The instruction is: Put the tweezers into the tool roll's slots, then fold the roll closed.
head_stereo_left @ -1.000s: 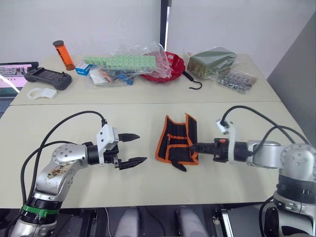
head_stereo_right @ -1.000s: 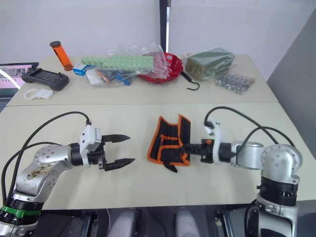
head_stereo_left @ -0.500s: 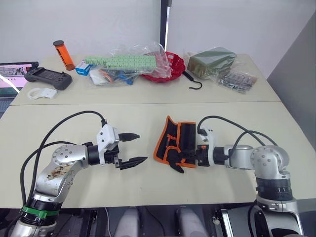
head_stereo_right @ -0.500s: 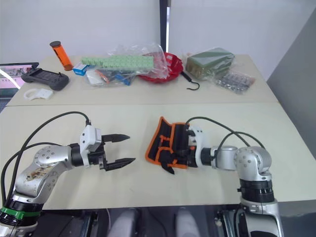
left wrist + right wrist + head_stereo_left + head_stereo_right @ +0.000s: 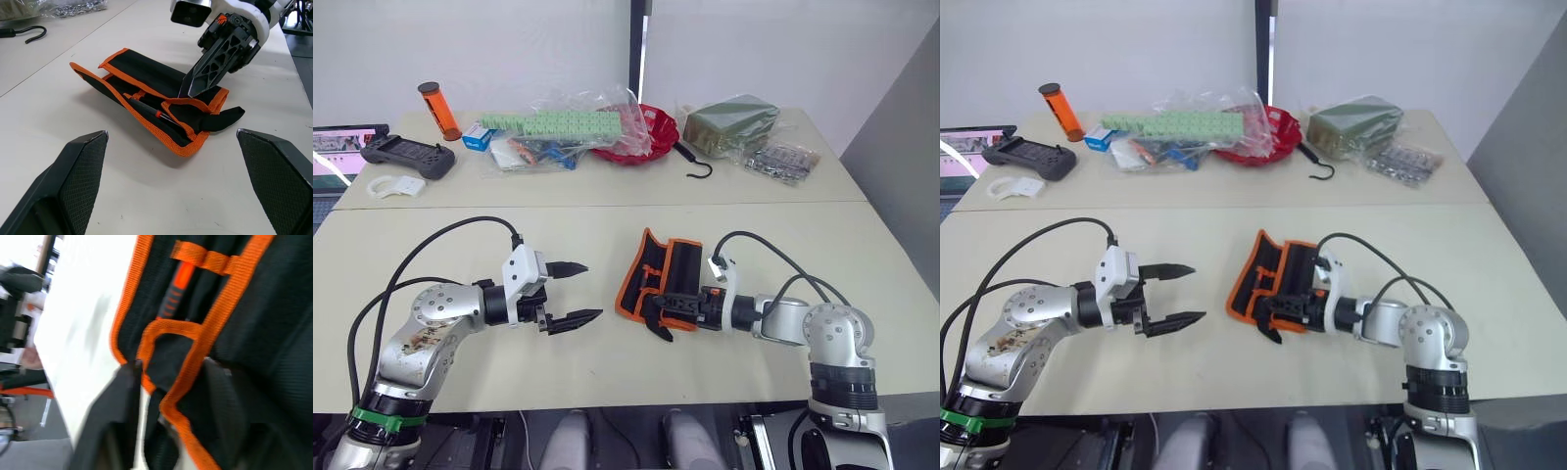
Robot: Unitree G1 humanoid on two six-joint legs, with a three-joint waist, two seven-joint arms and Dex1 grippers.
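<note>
The tool roll's flap should swing across in one piece and stay down when the robot folds the orange trim over, because the flap's edge already tilts above a shadow.
The tool roll, black with orange trim, lies partly folded at the table's middle, its short strap sticking out at the near end. A slim black piece with a red mark, seemingly tweezers, sits tucked along the inner fold. My right gripper rests on the roll's near half, its fingertips at the middle. In the right wrist view its fingers stand apart with the orange trim between them. My left gripper hovers open a hand's width left of the roll, holding nothing.
Along the back of the far table stand a red bowl, a black hook, plastic bags of green blocks, an orange tube, a black controller, an olive package and a bag of metal parts.
My right gripper moved left from the roll's right edge onto the roll, pushing the right flap over, and its fingers parted. The left gripper stayed in place.
</note>
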